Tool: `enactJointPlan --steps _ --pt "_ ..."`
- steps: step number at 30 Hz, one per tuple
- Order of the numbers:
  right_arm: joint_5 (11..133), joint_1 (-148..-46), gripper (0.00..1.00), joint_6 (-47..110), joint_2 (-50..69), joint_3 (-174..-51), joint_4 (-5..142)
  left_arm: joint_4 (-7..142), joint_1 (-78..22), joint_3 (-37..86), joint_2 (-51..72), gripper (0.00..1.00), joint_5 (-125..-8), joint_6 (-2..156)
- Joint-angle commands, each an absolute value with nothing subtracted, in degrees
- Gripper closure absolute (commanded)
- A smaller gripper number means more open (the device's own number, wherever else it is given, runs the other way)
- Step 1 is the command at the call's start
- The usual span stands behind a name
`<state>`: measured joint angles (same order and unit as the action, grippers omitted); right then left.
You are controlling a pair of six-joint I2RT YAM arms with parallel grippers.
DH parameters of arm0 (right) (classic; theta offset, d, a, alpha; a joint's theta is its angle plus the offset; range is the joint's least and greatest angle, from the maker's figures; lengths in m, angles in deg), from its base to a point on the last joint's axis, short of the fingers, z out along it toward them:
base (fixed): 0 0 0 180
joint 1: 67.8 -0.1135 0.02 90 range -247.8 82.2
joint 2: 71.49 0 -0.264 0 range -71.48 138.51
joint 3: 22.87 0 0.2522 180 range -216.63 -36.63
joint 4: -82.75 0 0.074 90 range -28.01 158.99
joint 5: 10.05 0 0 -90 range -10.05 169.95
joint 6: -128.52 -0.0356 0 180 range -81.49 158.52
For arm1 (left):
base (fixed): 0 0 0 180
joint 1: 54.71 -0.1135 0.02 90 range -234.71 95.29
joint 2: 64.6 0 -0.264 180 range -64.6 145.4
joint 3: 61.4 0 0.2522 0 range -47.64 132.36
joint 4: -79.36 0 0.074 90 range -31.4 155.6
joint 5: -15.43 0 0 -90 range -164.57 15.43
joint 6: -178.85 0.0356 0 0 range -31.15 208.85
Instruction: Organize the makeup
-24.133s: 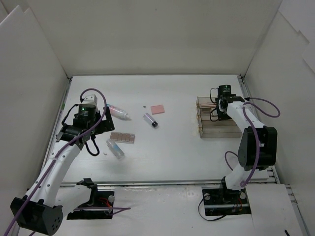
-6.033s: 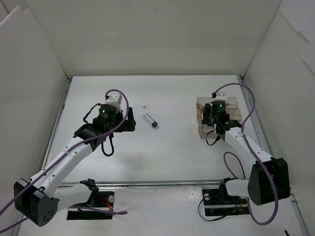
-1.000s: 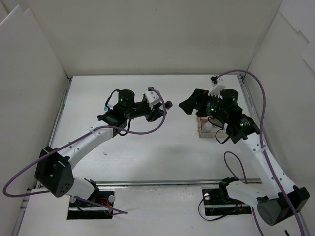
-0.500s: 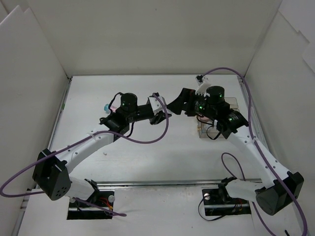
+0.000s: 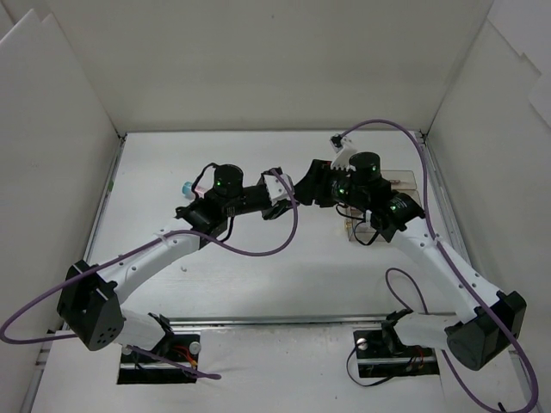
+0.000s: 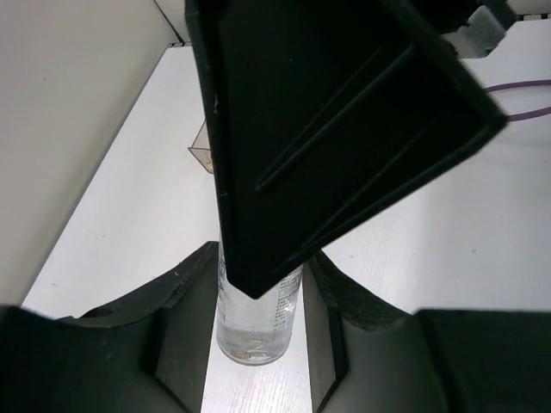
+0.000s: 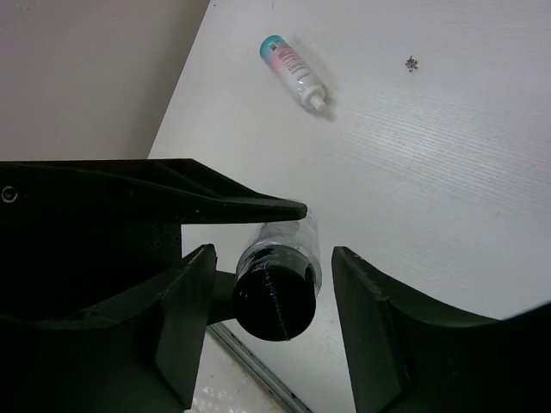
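Note:
The clear bottle is in my left gripper, far from the box, so next my right gripper takes the cap end and frees my left gripper for the pink bottle.
My left gripper is shut on a clear bottle and holds it in the air over the middle of the table. The bottle's black cap points at the right wrist camera. My right gripper is open, one finger on each side of the cap end, and a gap shows at each side. In the top view the left gripper and right gripper meet tip to tip. A pink bottle with a teal base and a white nozzle lies on the table at the far left.
The clear acrylic tiered box stands at the right, half hidden behind my right arm, and its corner shows in the left wrist view. White walls enclose the table. A small dark speck lies to the right of the pink bottle.
My right arm has swung left from the box to the held bottle, and its jaws have narrowed around the cap end. My left gripper has closed on the bottle and lifted it.

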<state>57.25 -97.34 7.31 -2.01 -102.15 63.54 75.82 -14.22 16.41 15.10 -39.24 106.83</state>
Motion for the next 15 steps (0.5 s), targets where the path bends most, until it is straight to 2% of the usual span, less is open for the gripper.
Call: enactJointPlan --steps 1,2,7,9,12,13,14,15 --pt "58.33 -97.77 0.50 8.54 -1.44 -103.69 65.48 79.14 -13.41 19.42 12.57 1.00 -38.97 109.24" --pt "58.42 -97.77 0.54 9.07 -1.26 -103.78 65.22 78.96 -13.41 19.42 12.48 1.00 -38.97 109.50" --pt "58.42 -97.86 0.61 9.95 0.23 -104.22 64.25 79.31 -12.88 19.24 12.13 1.00 -39.06 110.12" --pt "58.33 -97.94 0.68 9.95 0.67 -104.22 64.16 79.57 -12.88 19.15 11.96 1.00 -39.15 110.38" --pt "58.24 -98.03 0.83 10.13 0.94 -104.57 63.64 79.75 -12.88 19.15 11.96 1.00 -39.41 110.21" --pt "58.33 -98.12 0.93 10.39 0.94 -104.66 63.46 79.66 -12.88 19.33 11.95 1.00 -39.50 110.21" --pt "58.59 -98.21 0.98 10.91 0.85 -104.75 63.11 79.31 -12.88 19.33 11.95 1.00 -39.94 109.86" --pt "58.94 -98.21 1.00 11.27 0.41 -105.10 62.76 79.14 -12.88 19.33 11.95 0.85 -41.07 109.51"
